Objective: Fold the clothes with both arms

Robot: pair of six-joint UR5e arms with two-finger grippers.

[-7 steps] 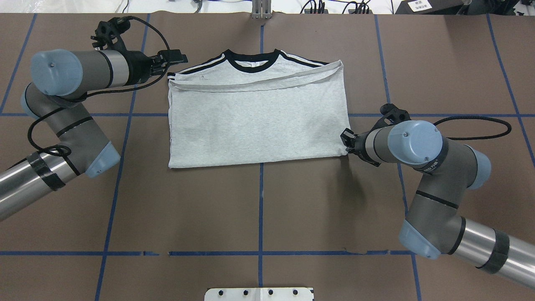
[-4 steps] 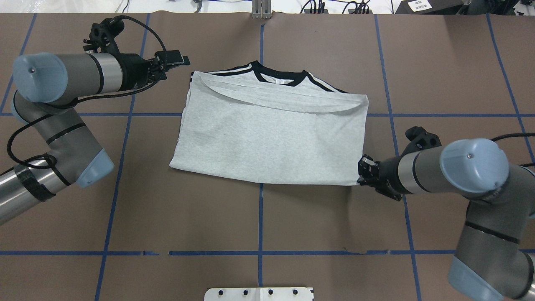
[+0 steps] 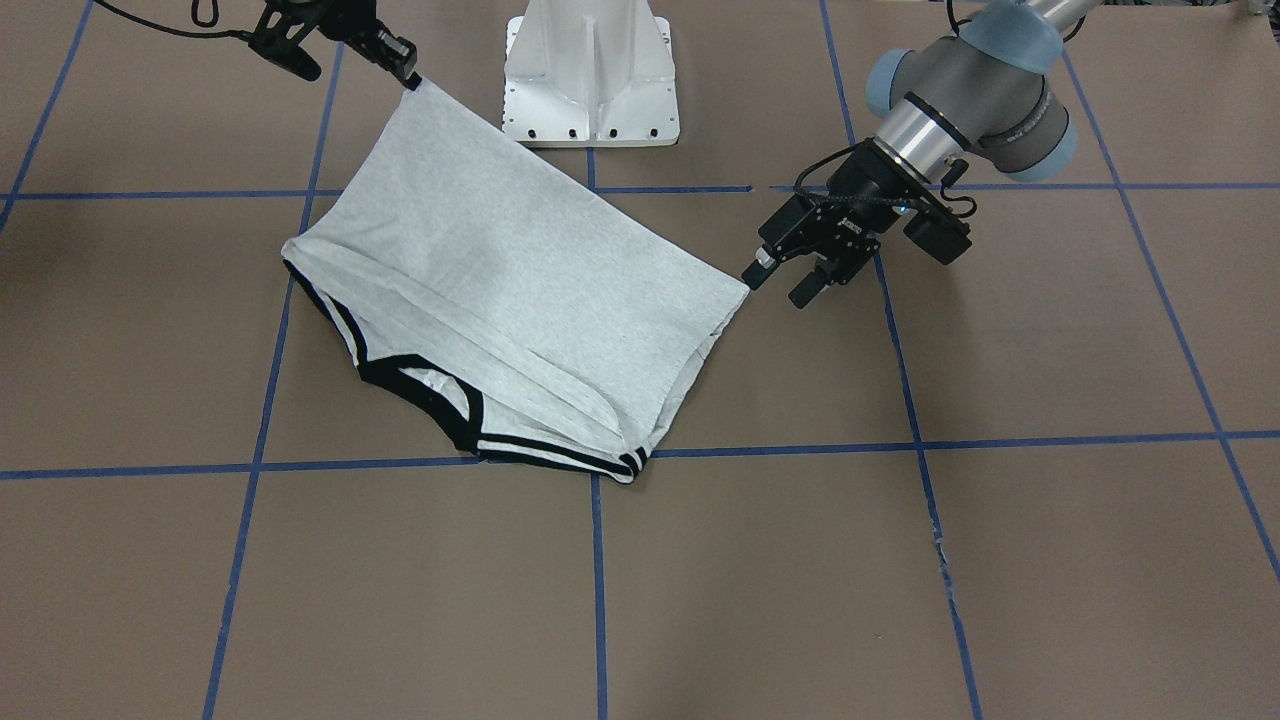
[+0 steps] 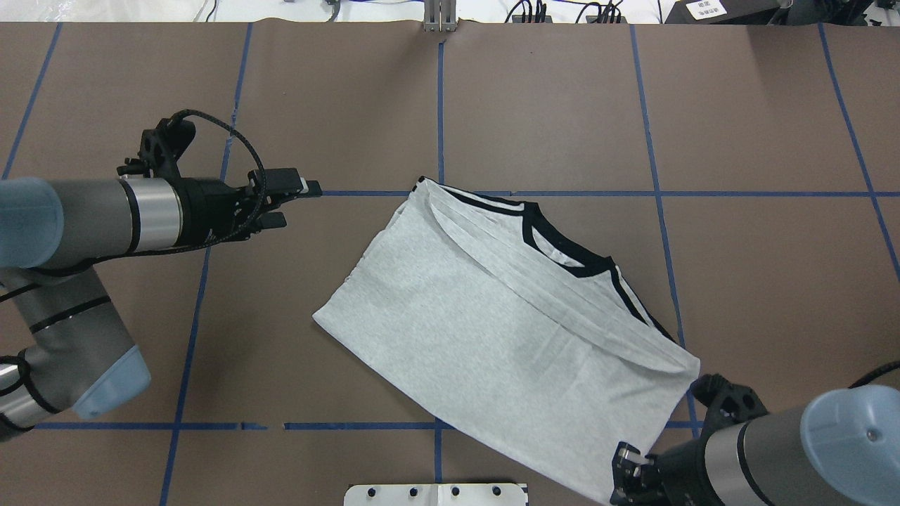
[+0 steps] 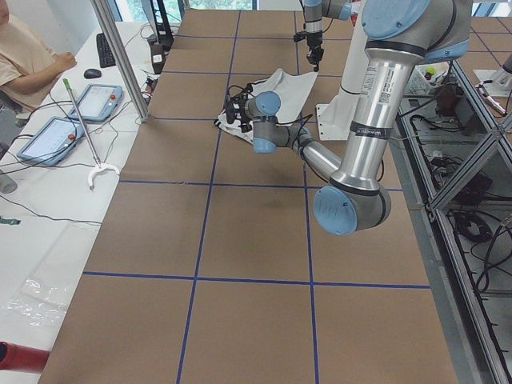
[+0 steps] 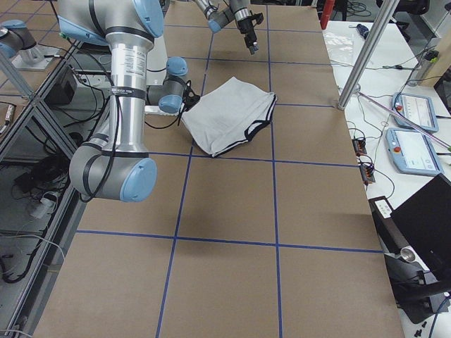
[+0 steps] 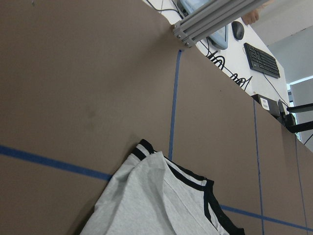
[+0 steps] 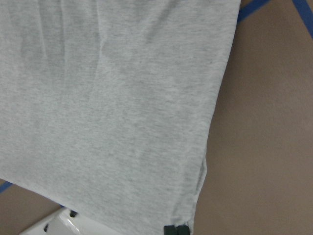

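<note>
The light grey T-shirt point(image 3: 516, 276) lies crooked to the blue tape lines, so the robot's left gripper should grab the T-shirt's free corner next to it and swing that corner away from the base.
The light grey T-shirt point(image 4: 506, 337), folded with its black collar point(image 4: 562, 256) showing, lies skewed on the brown table. My right gripper point(image 4: 622, 478) is shut on the shirt's corner nearest the robot base. In the front view that corner hangs raised from the right gripper point(image 3: 408, 75). The right wrist view shows the fingertips point(image 8: 175, 229) pinched at the edge of the shirt point(image 8: 107, 98). My left gripper point(image 4: 299, 204) is open and holds nothing. It hovers right of the shirt, close to one corner of the shirt point(image 3: 510, 290) in the front view, where the left gripper point(image 3: 780, 280) is not touching it.
In the front view the white pedestal base point(image 3: 590, 80) stands just to the right of the raised corner. Blue tape lines point(image 4: 439, 105) grid the brown table. A person point(image 5: 24, 56) sits at a side bench with tablets point(image 5: 96, 100). A metal post point(image 6: 366, 56) stands at the table's far edge.
My right gripper has dragged its shirt corner toward the robot base, turning and pulling the whole shirt that way. My left arm moved nearer the base, still open and off the shirt.
</note>
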